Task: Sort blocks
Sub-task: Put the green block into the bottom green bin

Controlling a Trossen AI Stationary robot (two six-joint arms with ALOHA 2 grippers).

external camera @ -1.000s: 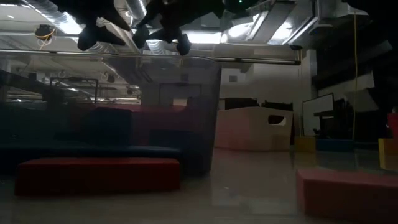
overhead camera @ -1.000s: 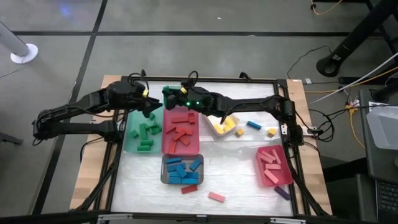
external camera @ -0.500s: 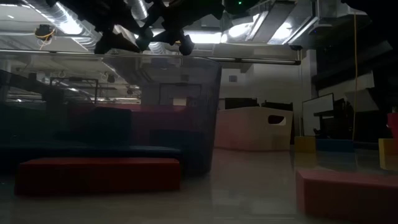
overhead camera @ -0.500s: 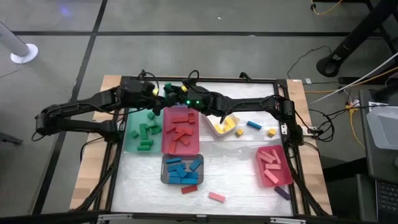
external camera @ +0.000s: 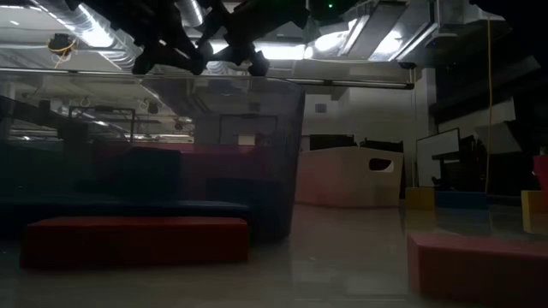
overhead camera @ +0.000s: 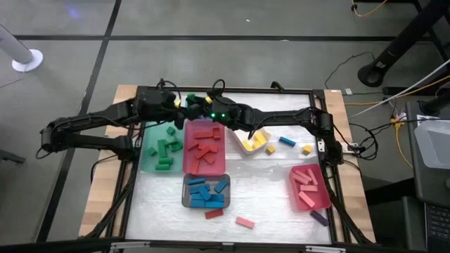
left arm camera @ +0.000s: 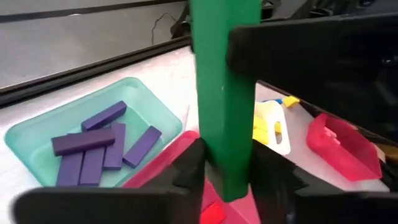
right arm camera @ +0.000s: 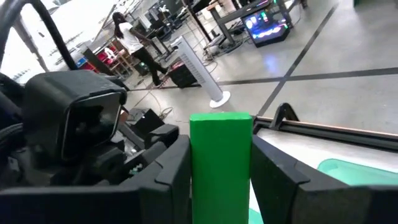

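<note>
The robot's two grippers are both pinching the green block (overhead camera: 190,100), and that block's tray lies by the left gripper. The right gripper should therefore open and go get the yellow block (overhead camera: 271,149) beside the white tray.
A green block (overhead camera: 190,98), a short bar, hangs in the air over the far ends of the green tray (overhead camera: 149,163) and the red tray (overhead camera: 188,163). My left gripper (overhead camera: 180,105) reaches it from the table's left and my right gripper (overhead camera: 195,107) from the right. Each is shut on the green block (left arm camera: 224,93). The other blocks lie sorted by colour in the trays, and a few lie loose on the table. My left gripper pinches the block's near end (left arm camera: 227,177) between its two fingers (left arm camera: 189,165), one on each long side. It comes from the table's left, slanting slightly down. The block is clear of the table and trays. My right gripper pinches the block's two opposite long sides (right arm camera: 221,186) between its fingers (right arm camera: 168,168). It comes about level from the table's right. The block sticks out past the fingertips toward my left gripper, lifted clear.
A grey tray (overhead camera: 185,191) holds blue blocks, a white tray (overhead camera: 247,147) yellow ones, a pink tray (overhead camera: 320,200) pink ones. Loose blocks: blue (overhead camera: 286,140), yellow (overhead camera: 306,149), red (overhead camera: 214,212), pink (overhead camera: 245,222), purple (overhead camera: 320,216). A dark frame rims the table.
My left gripper has moved toward the table's right, up to the green block that my right gripper keeps in the air, and has shut on the block's end. The block and my right gripper have stayed in place.
</note>
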